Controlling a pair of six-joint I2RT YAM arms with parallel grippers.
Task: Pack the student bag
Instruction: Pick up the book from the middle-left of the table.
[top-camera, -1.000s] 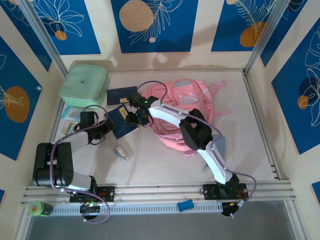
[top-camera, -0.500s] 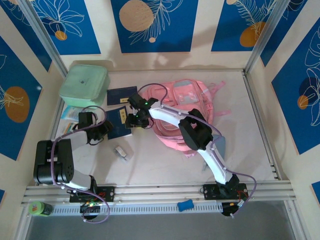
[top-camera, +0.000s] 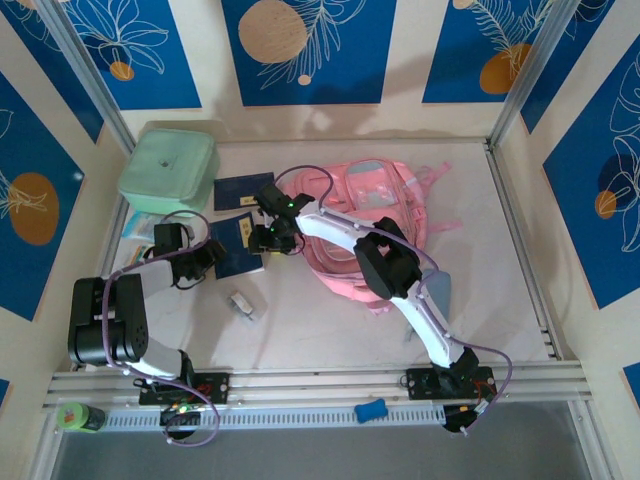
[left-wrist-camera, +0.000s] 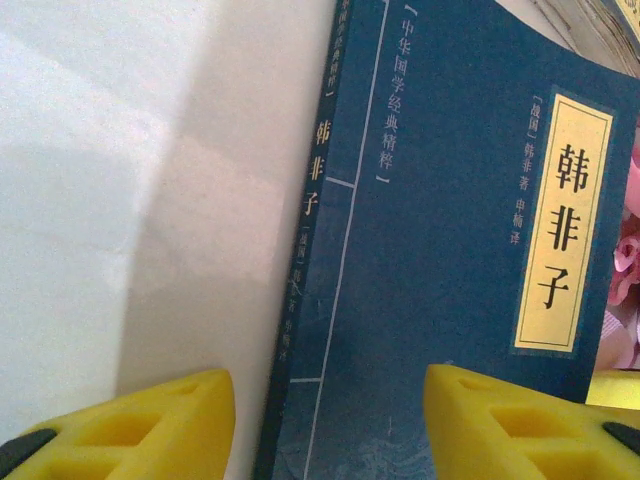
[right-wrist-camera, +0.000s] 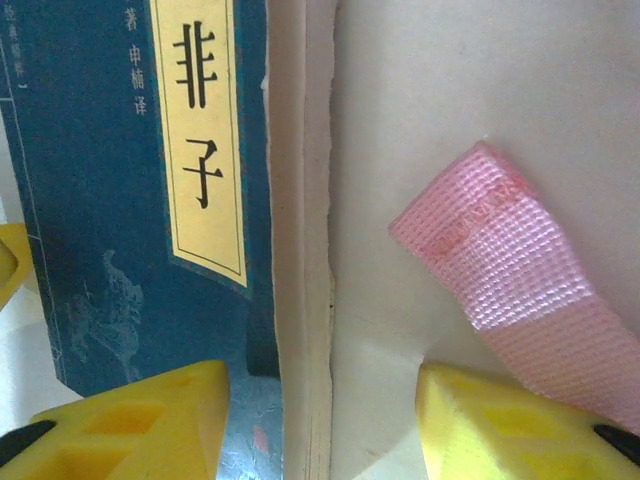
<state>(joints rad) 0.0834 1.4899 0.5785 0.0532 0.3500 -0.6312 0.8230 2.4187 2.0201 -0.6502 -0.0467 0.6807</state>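
The dark blue book (top-camera: 236, 250) is lying flat under both grippers, so my right gripper should pinch the book's page edge (right-wrist-camera: 305, 300) and lift that side of the book before the book is packed.
The pink student bag (top-camera: 385, 205) lies at the centre right of the table, partly under my right arm. A dark blue book with a yellow title label (top-camera: 236, 254) lies flat to its left. My left gripper (top-camera: 207, 257) is open at the book's left side, and its yellow fingers (left-wrist-camera: 150, 420) straddle the book's spine (left-wrist-camera: 300, 300). My right gripper (top-camera: 268, 238) is open at the book's right side, straddling the page edge (right-wrist-camera: 300, 250). A pink strap (right-wrist-camera: 510, 260) lies by its right finger (right-wrist-camera: 500, 425).
A mint-green square box (top-camera: 168, 168) stands at the back left, with a second dark blue book (top-camera: 240, 190) beside it. Packets (top-camera: 140, 230) lie under the box's near edge. A small silver object (top-camera: 241, 304) rests near the table's middle. Metal rails border the table.
Both grippers and the blue book between them have shifted slightly to the left. The bag has not moved.
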